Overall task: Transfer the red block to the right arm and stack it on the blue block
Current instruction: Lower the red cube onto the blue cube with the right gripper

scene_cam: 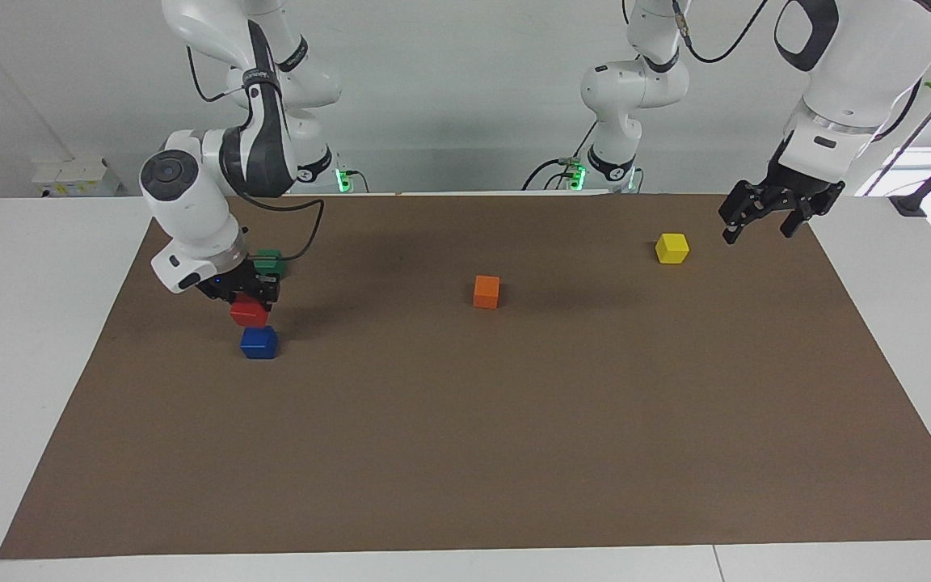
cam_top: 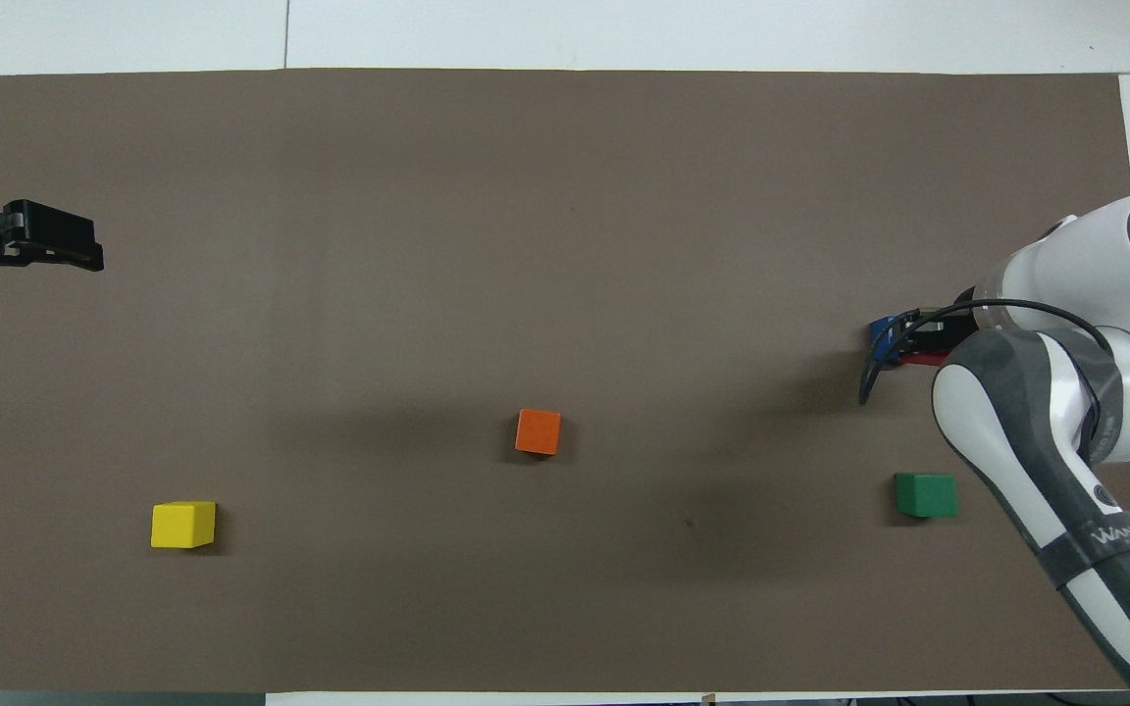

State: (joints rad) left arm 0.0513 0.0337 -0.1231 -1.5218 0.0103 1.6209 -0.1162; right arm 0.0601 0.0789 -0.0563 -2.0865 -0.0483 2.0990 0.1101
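Observation:
I should go on lowering the red block (scene_cam: 248,311) with my right gripper, since it hangs low over the blue block's open top (scene_cam: 259,333), until it rests there, and then let go.
My right gripper (scene_cam: 250,302) is shut on the red block (scene_cam: 249,312) and holds it low over the blue block (scene_cam: 259,342), which sits on the brown mat. I cannot tell whether the two blocks touch. In the overhead view the right gripper (cam_top: 918,343) and wrist hide most of both. Only an edge of the blue block (cam_top: 881,330) and a sliver of the red block (cam_top: 918,360) show. My left gripper (scene_cam: 763,220) is open and empty. It hangs in the air over the mat's edge at the left arm's end, beside the yellow block (scene_cam: 671,248), and it also shows in the overhead view (cam_top: 55,250).
A green block (scene_cam: 269,263) lies close to the right gripper, nearer to the robots than the blue block. An orange block (scene_cam: 486,291) lies mid-mat. The brown mat (scene_cam: 465,453) covers most of the white table.

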